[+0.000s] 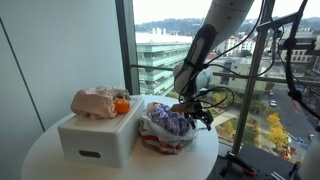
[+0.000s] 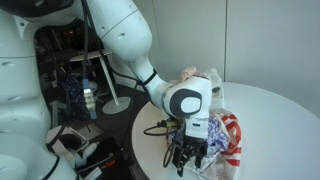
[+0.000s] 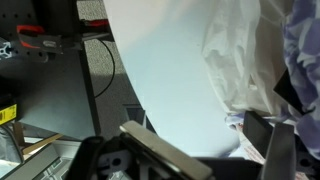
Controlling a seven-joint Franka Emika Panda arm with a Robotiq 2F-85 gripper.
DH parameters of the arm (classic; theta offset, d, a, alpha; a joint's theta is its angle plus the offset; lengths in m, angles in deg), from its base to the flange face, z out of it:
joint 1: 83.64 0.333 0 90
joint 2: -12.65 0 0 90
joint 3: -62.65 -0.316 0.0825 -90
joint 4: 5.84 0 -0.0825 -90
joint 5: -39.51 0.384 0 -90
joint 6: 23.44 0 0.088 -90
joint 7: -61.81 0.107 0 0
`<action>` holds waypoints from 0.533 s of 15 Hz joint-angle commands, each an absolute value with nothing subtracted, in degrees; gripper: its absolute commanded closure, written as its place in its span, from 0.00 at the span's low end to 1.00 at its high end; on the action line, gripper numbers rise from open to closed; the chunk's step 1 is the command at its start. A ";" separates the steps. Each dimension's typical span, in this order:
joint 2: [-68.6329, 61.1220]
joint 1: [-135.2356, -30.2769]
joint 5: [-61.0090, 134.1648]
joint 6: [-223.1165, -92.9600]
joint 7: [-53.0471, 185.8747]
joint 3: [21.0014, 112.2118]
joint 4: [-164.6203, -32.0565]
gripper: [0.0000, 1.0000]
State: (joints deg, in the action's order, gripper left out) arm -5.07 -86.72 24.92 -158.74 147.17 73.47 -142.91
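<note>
My gripper's open fingers are spanning tabletop (image 3: 188, 118) with the bag's clear edge at one finger, so next I move the fingers around that edge (image 3: 233, 106) before I close them and lift.
My gripper (image 1: 201, 113) (image 2: 189, 156) hangs low over the round white table (image 1: 40, 160), at the edge of a crumpled clear plastic bag (image 1: 165, 130) (image 2: 218, 138). The bag has red and white stripes and holds a purple patterned bundle (image 1: 170, 120). In the wrist view the gripper (image 3: 213, 150) is open, and bare tabletop (image 3: 160, 70) and the printed edge of the plastic bag lie between its jaws. One finger (image 3: 266, 136) is at the bag's (image 3: 245, 60) lower edge. The other finger (image 3: 160, 152) is over the table near its rim.
A white box (image 1: 98, 138) stands on the table beside the bag, with a pinkish bundle (image 1: 94, 102) and an orange (image 1: 122, 105) on top. A window is behind it. Cables, stands and clutter (image 3: 40, 40) lie on the floor past the table's edge.
</note>
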 commanded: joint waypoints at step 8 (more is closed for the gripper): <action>1.85 -84.95 25.34 -149.55 146.57 74.04 -142.73 0.00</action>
State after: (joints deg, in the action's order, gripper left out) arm -2.60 -84.88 24.66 -152.98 148.79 74.83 -141.46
